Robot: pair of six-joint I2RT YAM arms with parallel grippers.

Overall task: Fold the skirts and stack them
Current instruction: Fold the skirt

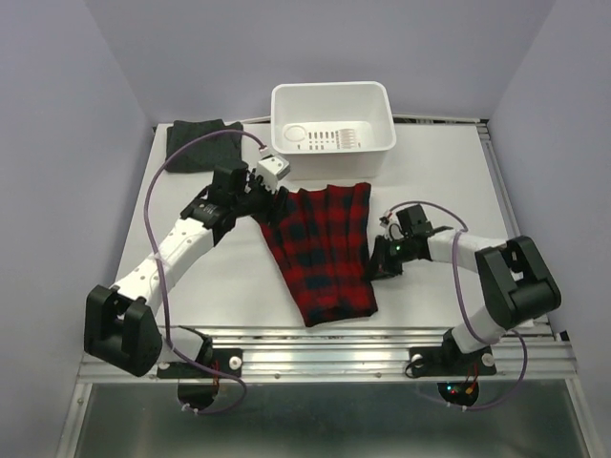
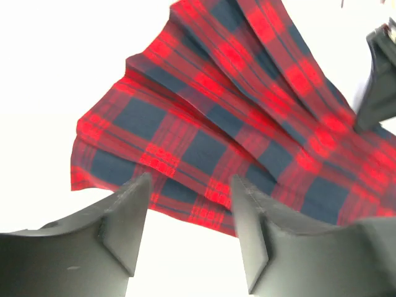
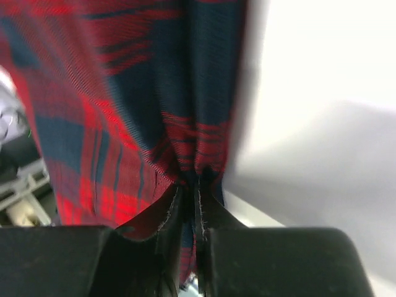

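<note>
The plaid skirt's near end (image 1: 336,301) is slanted and wrinkled by the bar, so next my left gripper moves away from the skirt's far corner and pinches the skirt's near hem (image 1: 365,313).
The red-and-navy plaid skirt (image 1: 325,253) lies spread in the middle of the table, with folds along its length. My right gripper (image 1: 380,260) is at its right edge, and in the right wrist view it (image 3: 189,192) is shut on a pinch of the plaid cloth (image 3: 124,93). My left gripper (image 1: 273,204) is at the skirt's far left corner. In the left wrist view it (image 2: 189,204) stands open, with the plaid hem (image 2: 247,111) just past its fingertips and nothing clamped. The dark grey skirt (image 1: 200,145) lies folded at the back left.
A white plastic tub (image 1: 332,119) stands at the back centre, just behind the plaid skirt. A purple cable (image 1: 153,205) loops beside the left arm. The metal rail (image 1: 315,355) runs along the near table edge.
</note>
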